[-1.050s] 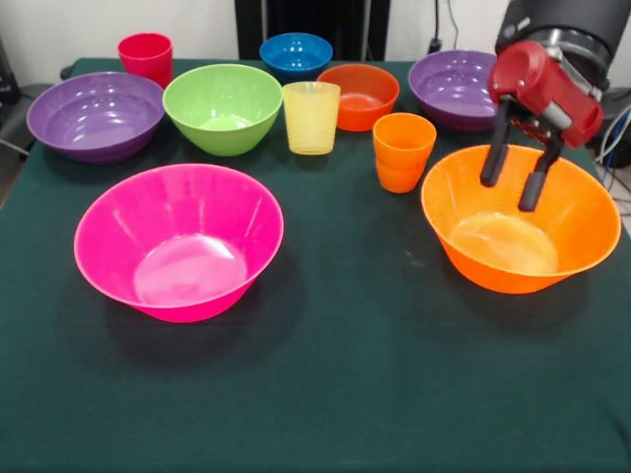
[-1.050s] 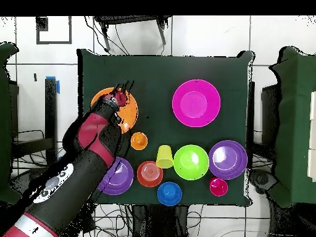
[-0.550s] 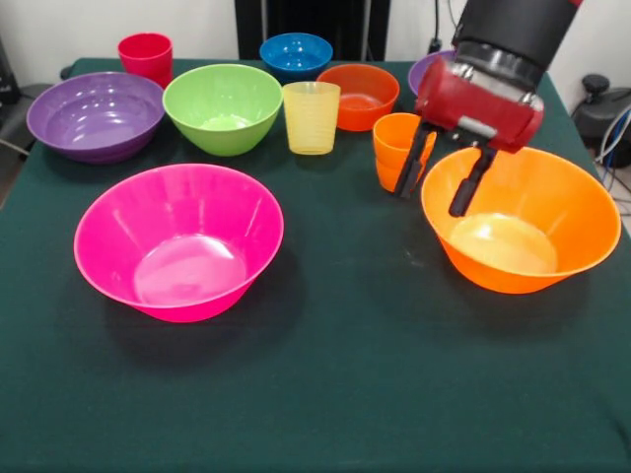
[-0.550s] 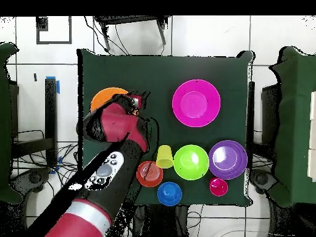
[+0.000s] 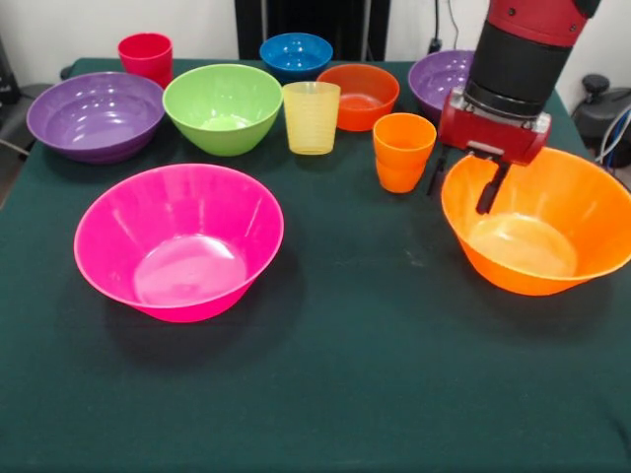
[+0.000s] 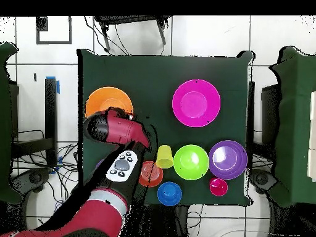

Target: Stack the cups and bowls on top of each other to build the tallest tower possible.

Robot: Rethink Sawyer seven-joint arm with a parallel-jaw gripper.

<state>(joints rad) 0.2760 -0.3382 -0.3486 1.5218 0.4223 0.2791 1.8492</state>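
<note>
I expect the large orange bowl (image 5: 540,223) to rest steadily with its opening down when I turn it over, because it widens from a flat base (image 5: 523,244) to a wide rim.
My gripper (image 5: 460,185) is open and hangs over the far-left rim of the large orange bowl (image 5: 552,227), one finger (image 5: 486,192) inside it and the other outside. The orange cup (image 5: 403,150) stands just left of the gripper. In a back row stand the red cup (image 5: 146,57), a purple bowl (image 5: 96,113), the green bowl (image 5: 223,106), the yellow cup (image 5: 311,118), the blue bowl (image 5: 296,54), the orange-red bowl (image 5: 357,94) and a second purple bowl (image 5: 442,84), partly behind the arm. The large pink bowl (image 5: 177,241) sits front left. Nothing is stacked.
In the overhead view the arm (image 6: 120,133) covers the orange cup, one purple bowl and the gripper's tips. The orange bowl (image 6: 105,100) lies close to the table's edge (image 6: 80,92). Dark green cloth (image 5: 345,374) spreads across the front.
The gripper swung left towards the orange cup, then came back right and lower onto the orange bowl's rim. The orange bowl has shifted a little to the right in the front view.
</note>
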